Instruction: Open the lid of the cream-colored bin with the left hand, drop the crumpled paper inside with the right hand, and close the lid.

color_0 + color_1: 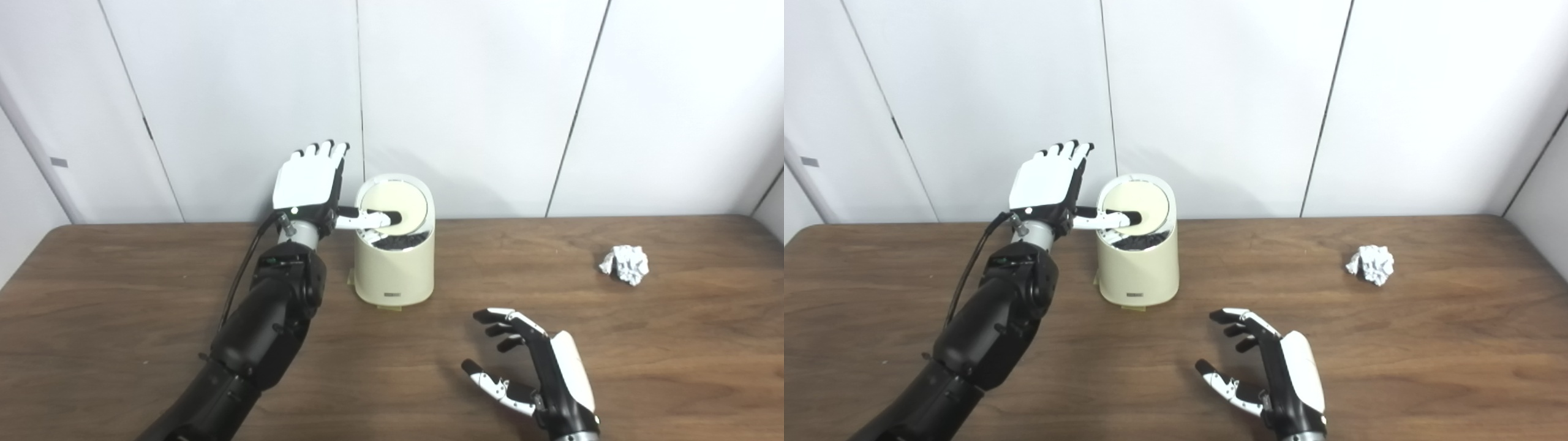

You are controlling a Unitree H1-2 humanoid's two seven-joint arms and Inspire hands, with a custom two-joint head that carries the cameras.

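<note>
My gripper will drop the crumpled paper (626, 264), which should fit whole through the bin's opening, since it is bunched up and narrower than the bin's round lid (400, 199).
The cream-colored bin (395, 269) stands on the table at centre left. Its round lid (395, 208) is tilted but shut, and a dark reflection shows on the shiny rim at its front edge. My left hand (309, 180) is open beside the bin's left side, fingers pointing up, with the thumb lying across the lid. The crumpled paper (625, 263) lies on the table at the right, apart from both hands. My right hand (533, 373) is open and empty over the table's front, well short of the paper and left of it.
The brown wooden table (153, 318) runs the full width. A white panelled wall (478, 92) stands close behind the bin. A black cable (242, 275) runs along my left forearm.
</note>
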